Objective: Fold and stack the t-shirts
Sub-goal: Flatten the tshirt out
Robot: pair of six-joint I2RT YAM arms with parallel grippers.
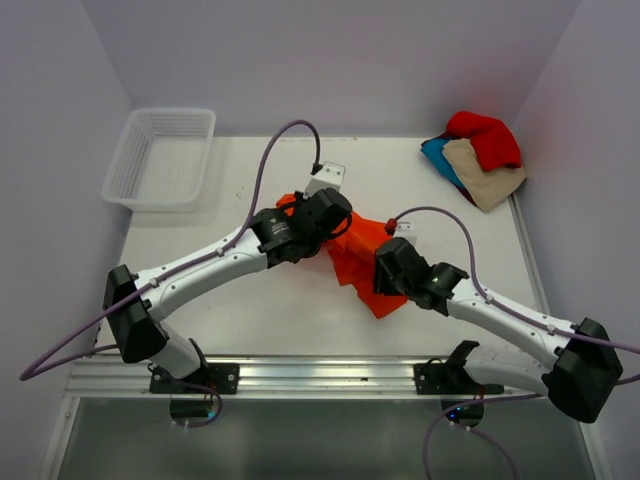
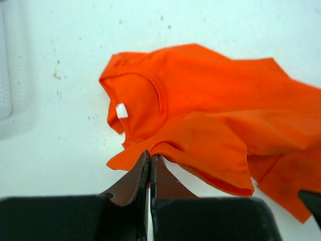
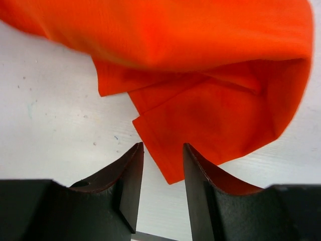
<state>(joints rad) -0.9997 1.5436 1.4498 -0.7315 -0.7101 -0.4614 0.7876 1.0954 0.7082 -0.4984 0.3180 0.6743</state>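
The orange t-shirt lies doubled over and only my left gripper has hold of it, so my right gripper needs to grab its near edge before both grippers lift it and spread it out.
The bright orange t-shirt lies crumpled mid-table, partly lifted. In the left wrist view its collar with a white tag faces up. My left gripper is over the shirt's left part, and its jaws are shut on a hem edge of the orange shirt. My right gripper is at the shirt's near right edge. It is open, with a corner of the orange cloth lying between the fingers, not pinched. Red, beige and teal-blue t-shirts lie heaped at the far right corner.
A white mesh basket stands at the far left corner. It also shows at the left edge of the left wrist view. Purple walls close in the table at the back and sides. A metal rail runs along the near edge.
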